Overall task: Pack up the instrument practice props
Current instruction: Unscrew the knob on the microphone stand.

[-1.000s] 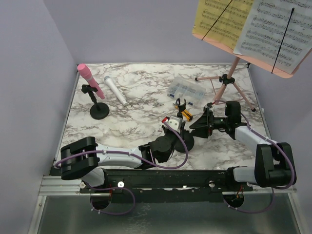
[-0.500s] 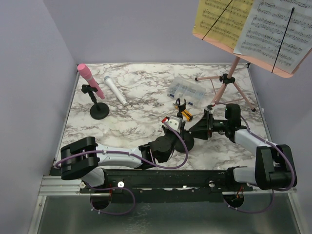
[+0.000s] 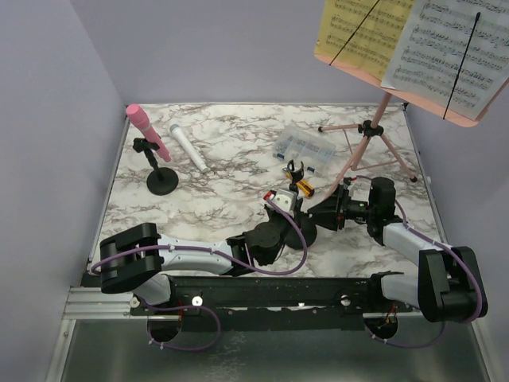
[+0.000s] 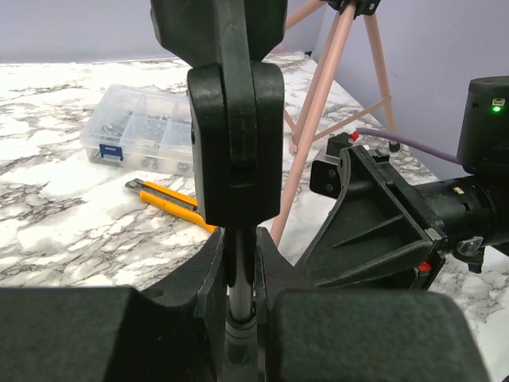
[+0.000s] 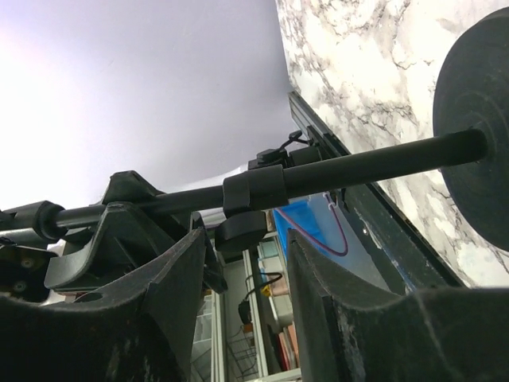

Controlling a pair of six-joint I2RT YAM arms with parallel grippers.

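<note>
The holder's stem runs at a slant across the right gripper's open fingers, but the stem's small knob is already between the fingertips, so the robot should first close the right gripper on the knob and then turn it.
My left gripper is shut on the thin stem of a black round-based mic holder at the table's middle. My right gripper is open just right of it; in the right wrist view the holder's stem runs across above the fingertips, not touched. A pink microphone sits in the second black holder at the back left. A white microphone lies beside it. The pink tripod music rack stands at the back right with yellow and white pages.
A clear compartment box lies behind the held holder. A yellow-and-black utility knife lies between them. A tripod leg stands close behind the grippers. Purple walls close in the left, back and right.
My right gripper has sunk a little and partly closed. The left gripper and the holder have stayed put.
</note>
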